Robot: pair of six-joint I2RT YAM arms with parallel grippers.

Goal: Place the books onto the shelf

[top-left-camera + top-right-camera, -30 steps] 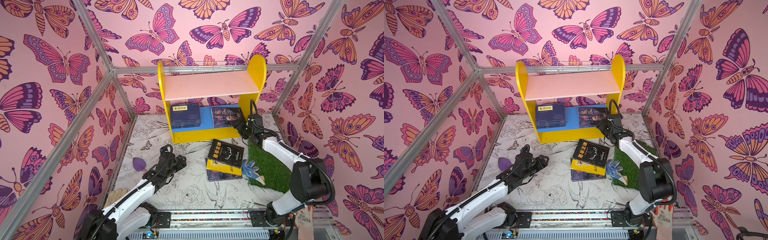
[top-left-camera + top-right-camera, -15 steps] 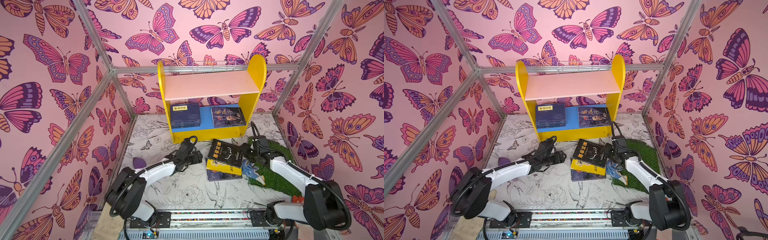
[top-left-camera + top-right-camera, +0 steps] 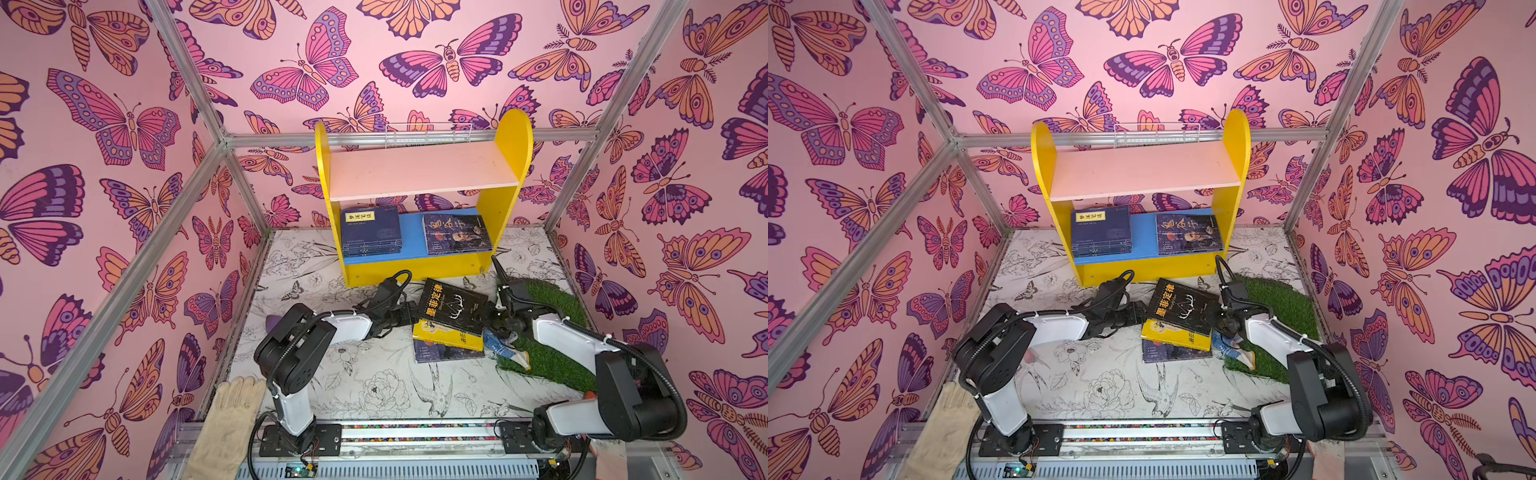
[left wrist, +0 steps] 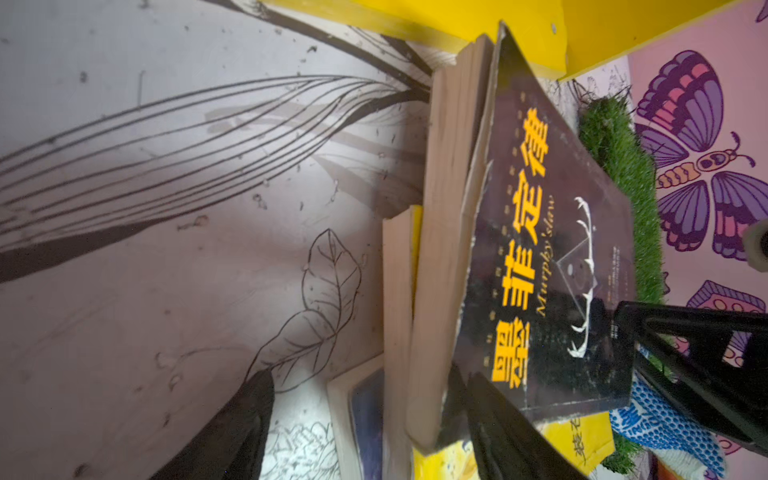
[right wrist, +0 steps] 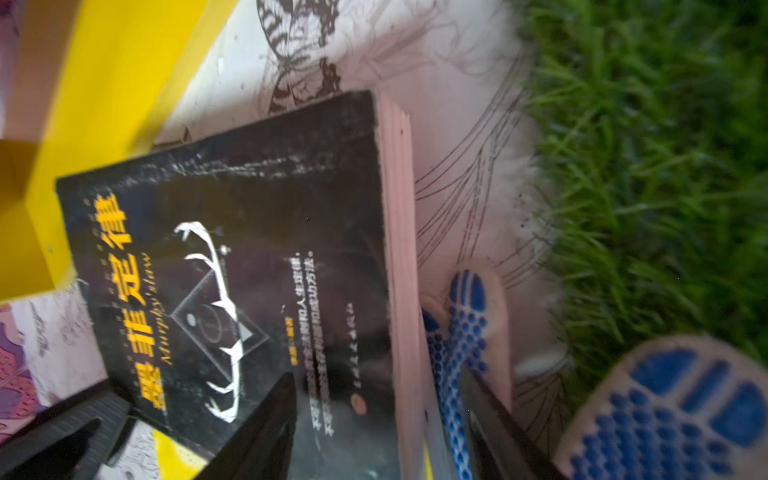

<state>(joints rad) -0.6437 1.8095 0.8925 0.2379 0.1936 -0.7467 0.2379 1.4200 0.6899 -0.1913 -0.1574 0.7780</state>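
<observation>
I should first lift the black book by its title-side edge with my left gripper, because the blue dotted glove is crowding the book's edge at my right gripper.
Three books lie piled on the floor in front of the shelf: a black book on top, a yellow one under it and a navy one at the bottom. A stack of navy books and a dark portrait book lie flat on the blue lower board. My left gripper is open at the pile's left edge, one finger on the floor and one over the black cover. My right gripper stands open astride the black book's right edge.
A blue dotted glove lies against the pile's right side, half on a green grass mat. A beige glove lies at the front left, and a purple object shows behind the left arm. A wire basket sits behind the shelf.
My right gripper left the lower shelf board and came down to the black book's right edge, its jaws narrowing. My left gripper moved right across the floor to the pile.
</observation>
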